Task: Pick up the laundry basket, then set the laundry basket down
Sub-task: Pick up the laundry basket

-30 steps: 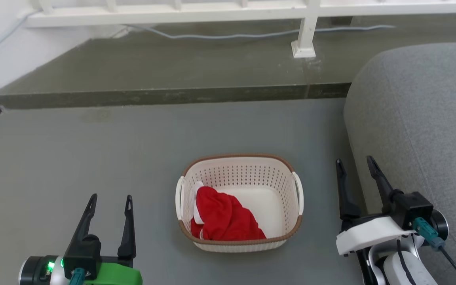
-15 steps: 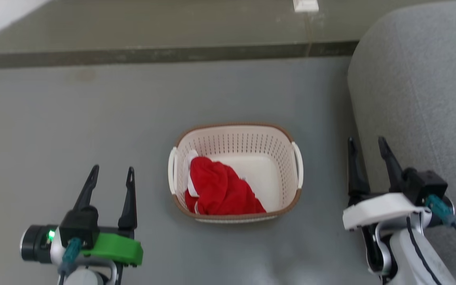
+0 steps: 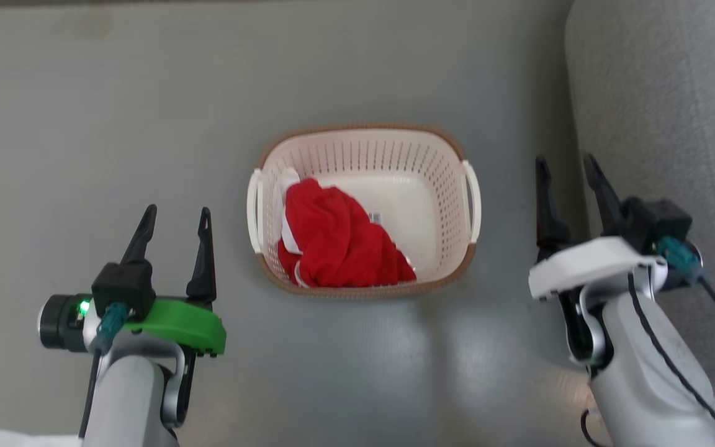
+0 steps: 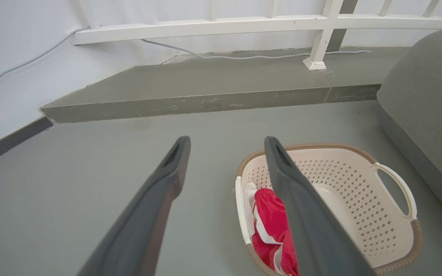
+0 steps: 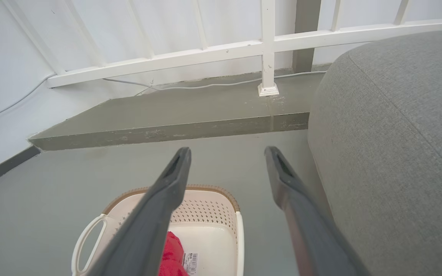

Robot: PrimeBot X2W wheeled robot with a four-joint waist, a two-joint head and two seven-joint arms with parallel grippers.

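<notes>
The white handle [image 3: 255,211] goes straight into the brown rim [image 3: 262,258] of the basket. The white handle will stay stiff and the basket will stay level when I lift with both grippers.
The laundry basket [image 3: 432,161] stands on the grey floor, cream-white with perforated walls, a brown rim and two white side handles. A red cloth [image 3: 332,236] lies in its left half. My left gripper [image 3: 175,214] is open to the basket's left, apart from it. My right gripper [image 3: 565,160] is open to its right, between the basket and the sofa. In the left wrist view the laundry basket [image 4: 359,191] lies past and right of the open left gripper [image 4: 226,143]. Below the open right gripper [image 5: 226,153], the laundry basket [image 5: 213,214] sits to the left.
A grey sofa [image 3: 661,112] rises close on the right, right beside my right arm. Ahead, a raised concrete step [image 4: 213,88] carries a white railing [image 4: 244,25] and a cable. Grey floor [image 3: 103,124] stretches to the left of the basket.
The head camera has tilted down: the step and railing have left its view and the basket sits higher in the picture. Both grippers stay open on either side of the basket.
</notes>
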